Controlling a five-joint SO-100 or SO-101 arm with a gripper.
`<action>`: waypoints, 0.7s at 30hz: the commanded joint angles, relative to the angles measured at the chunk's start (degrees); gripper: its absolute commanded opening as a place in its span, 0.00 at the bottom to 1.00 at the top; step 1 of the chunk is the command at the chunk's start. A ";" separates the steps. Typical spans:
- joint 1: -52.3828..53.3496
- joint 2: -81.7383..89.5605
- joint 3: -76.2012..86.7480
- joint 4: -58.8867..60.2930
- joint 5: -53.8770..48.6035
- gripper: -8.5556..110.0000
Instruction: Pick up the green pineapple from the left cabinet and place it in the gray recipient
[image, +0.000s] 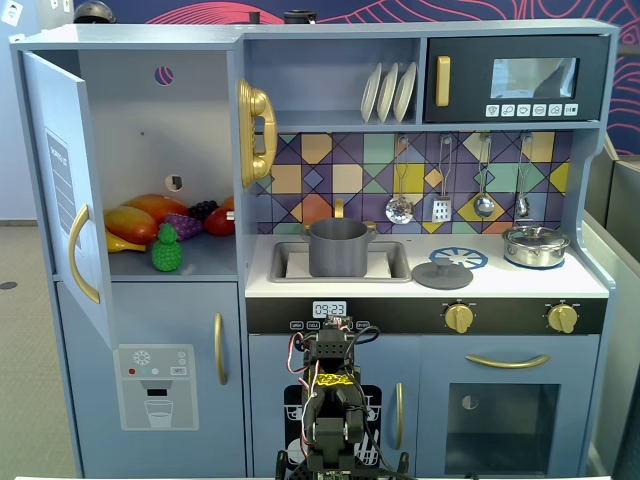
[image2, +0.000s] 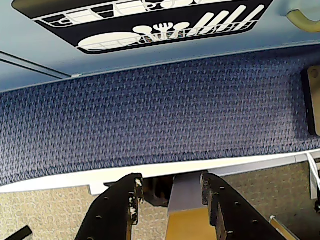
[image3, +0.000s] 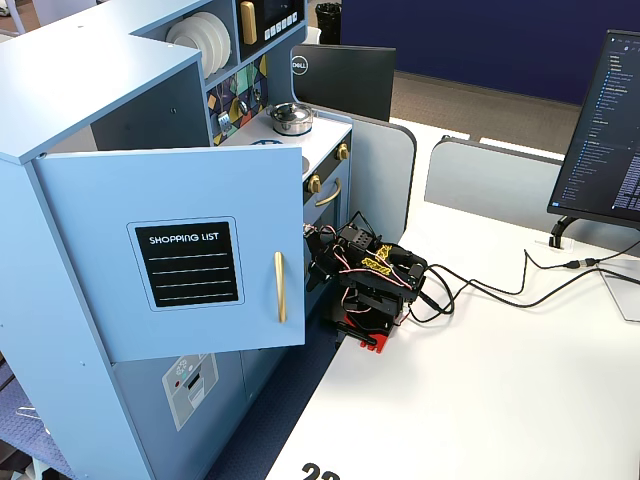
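Note:
I expect the green pineapple (image: 167, 250) to still show at the recipient's rim when I lower it in, because the pineapple is almost as tall as the gray recipient's side (image: 338, 254).
The green pineapple (image: 167, 250) stands upright at the front of the shelf in the left cabinet (image: 200, 265), whose door (image: 62, 180) is swung open; the door also shows in a fixed view (image3: 180, 250). The gray recipient (image: 338, 247) sits lidless in the sink, right of the cabinet. My arm (image: 335, 400) is folded low in front of the kitchen's base, far below both. In the wrist view my gripper (image2: 171, 179) is open and empty, facing the blue carpet and the table edge.
A mango (image: 130, 222), purple grapes (image: 185, 225) and other fruit lie behind the pineapple. A gray lid (image: 442, 274) and a silver lidded pot (image: 535, 245) sit on the counter. Cables (image3: 500, 290) and a monitor (image3: 605, 130) are on the white table.

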 joint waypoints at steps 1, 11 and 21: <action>-0.53 -0.35 0.00 9.84 -0.18 0.08; -1.14 -0.35 0.00 9.84 -2.99 0.08; -33.13 0.44 0.09 -18.02 -12.04 0.09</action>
